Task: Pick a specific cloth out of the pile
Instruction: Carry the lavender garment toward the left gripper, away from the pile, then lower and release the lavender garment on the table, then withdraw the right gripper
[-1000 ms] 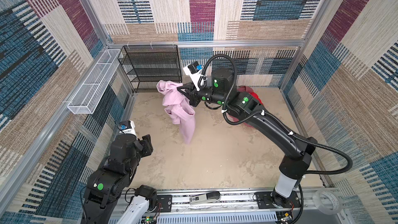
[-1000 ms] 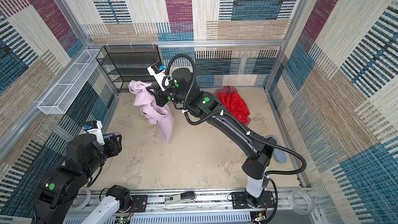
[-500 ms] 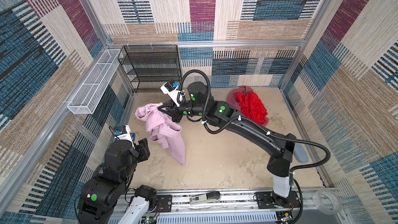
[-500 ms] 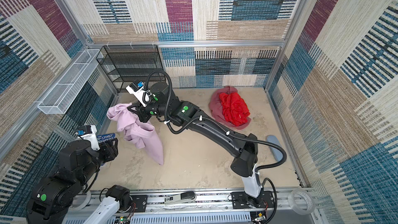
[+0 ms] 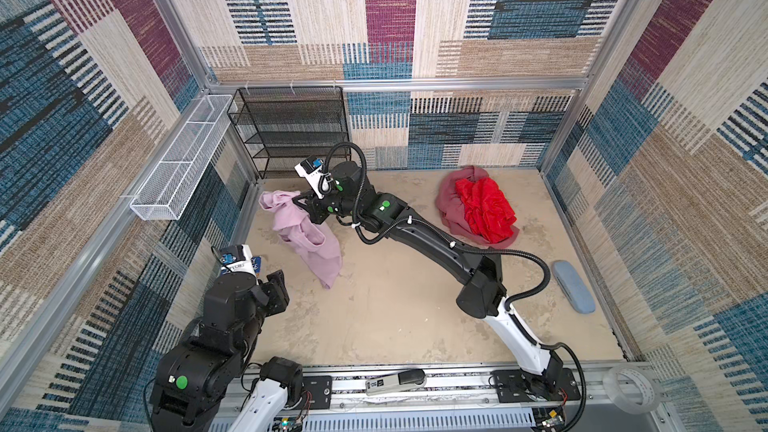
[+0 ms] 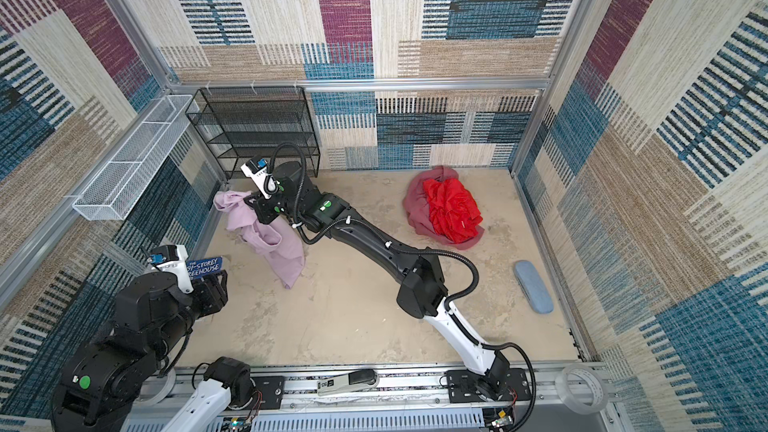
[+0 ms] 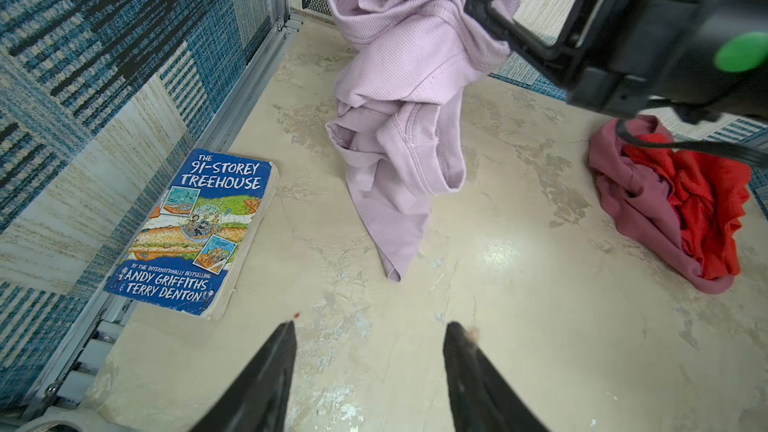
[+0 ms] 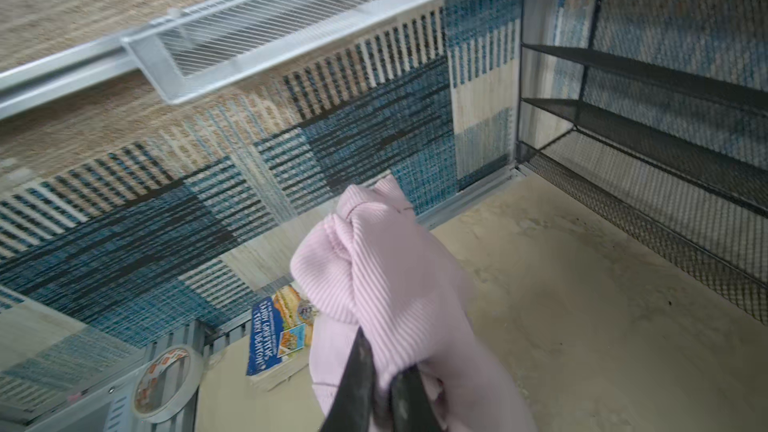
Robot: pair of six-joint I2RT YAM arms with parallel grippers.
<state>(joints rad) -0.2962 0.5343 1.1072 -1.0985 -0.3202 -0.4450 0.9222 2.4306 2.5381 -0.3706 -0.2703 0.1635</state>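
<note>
My right gripper has the whole lilac cloth (image 5: pixel 307 240) hanging clear of the pile, so it should keep laying the cloth down and let go of it over the open tabletop (image 5: pixel 350 238).
The cloth (image 5: pixel 309 243), pale lilac and ribbed, hangs bunched from my right gripper (image 5: pixel 297 201) at the back left of the table, its tail reaching down toward the surface. In the right wrist view that gripper (image 8: pixel 382 361) is shut on a fold of the cloth (image 8: pixel 374 272). The pile (image 5: pixel 478 209), a bright red cloth on a dusty-rose one, lies at the back right in both top views (image 6: pixel 444 209). My left gripper (image 7: pixel 370 326) hovers open and empty over bare table at the front left, short of the cloth (image 7: pixel 399 118).
A blue paperback (image 7: pixel 195 230) lies by the left wall beside my left gripper. A black mesh rack (image 5: pixel 291 130) stands at the back left, with a white wire basket (image 5: pixel 183 160) on the left wall. A blue case (image 5: pixel 573 286) lies at the right; a tape roll (image 5: pixel 631 386) sits at the front.
My right arm has carried the cloth from the back middle, leftward and lower, toward the left wall. The left arm has shifted a little at the front left, its jaws staying apart.
</note>
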